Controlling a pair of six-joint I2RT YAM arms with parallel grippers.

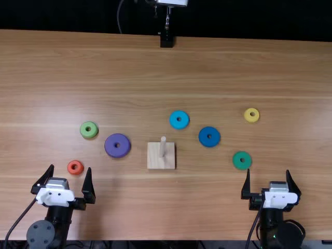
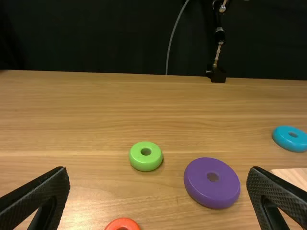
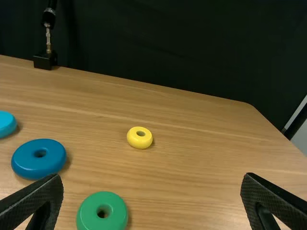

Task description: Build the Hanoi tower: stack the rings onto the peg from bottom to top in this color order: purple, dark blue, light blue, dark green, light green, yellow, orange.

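Observation:
I expect the purple ring (image 1: 118, 146) to cover all but the corners of the wooden base (image 1: 161, 157) when I stack the ring, because the base is only just wider than the ring.
The wooden base (image 1: 161, 156) with its upright peg (image 1: 163, 147) is bare of rings, mid-table. Left of it lie the purple ring (image 1: 111, 147), light green ring (image 1: 85, 130) and orange ring (image 1: 70, 168). Behind and right are the light blue ring (image 1: 174, 120), dark blue ring (image 1: 204, 137), yellow ring (image 1: 247, 116) and dark green ring (image 1: 236, 161). My left gripper (image 1: 71, 171), also seen as the gripper (image 2: 159, 179), stands open just in front of the orange ring. My right gripper (image 1: 268, 175), the gripper (image 3: 151, 184) in its wrist view, is open and empty near the dark green ring.
A black stand (image 1: 166, 40) is at the table's far edge, with a cable beside it. The wooden table (image 1: 218, 72) ends at a dark curtain behind. All seven rings lie flat and apart around the base.

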